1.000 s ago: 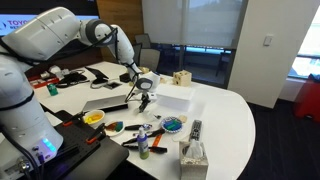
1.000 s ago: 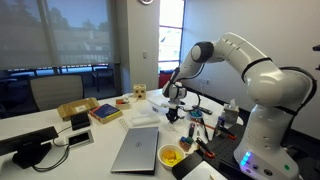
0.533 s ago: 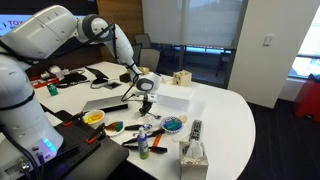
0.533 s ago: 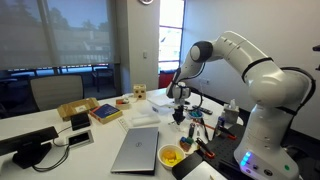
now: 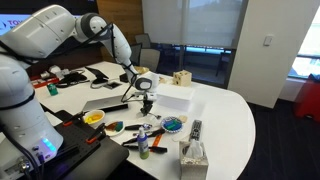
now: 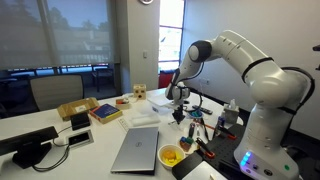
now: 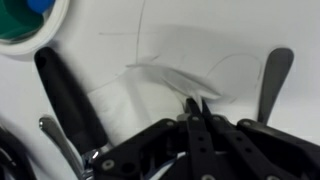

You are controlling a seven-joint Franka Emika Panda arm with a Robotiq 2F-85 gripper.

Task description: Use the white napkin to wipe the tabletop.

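Note:
Next, my gripper turns back and wipes toward the open tabletop (image 7: 195, 24) away from the tools, because black tool handles (image 7: 70, 98) box in the napkin on both sides.
In the wrist view my gripper (image 7: 197, 103) is shut, its two black fingertips pinching a fold of the white napkin (image 7: 172, 78), which lies thin and crumpled on the glossy white tabletop (image 7: 230, 30). In both exterior views the gripper (image 5: 145, 101) (image 6: 179, 113) points down at the tabletop (image 5: 235, 115) just beside the flat white block (image 5: 173, 98). The thin white napkin can be made out under the gripper's fingertips in the exterior views.
Black tool handles (image 7: 62, 95) (image 7: 275, 80) lie on either side of the gripper. A blue and white bowl (image 7: 25, 15) is close by. A laptop (image 5: 105, 102), a white bowl (image 5: 94, 118), a blue bowl (image 5: 172, 125), a remote (image 5: 196, 128) and a tissue box (image 5: 193, 155) crowd the table.
The gripper shifted a little sideways along the tabletop near the white block between one second ago and half a second ago. It has hardly moved since.

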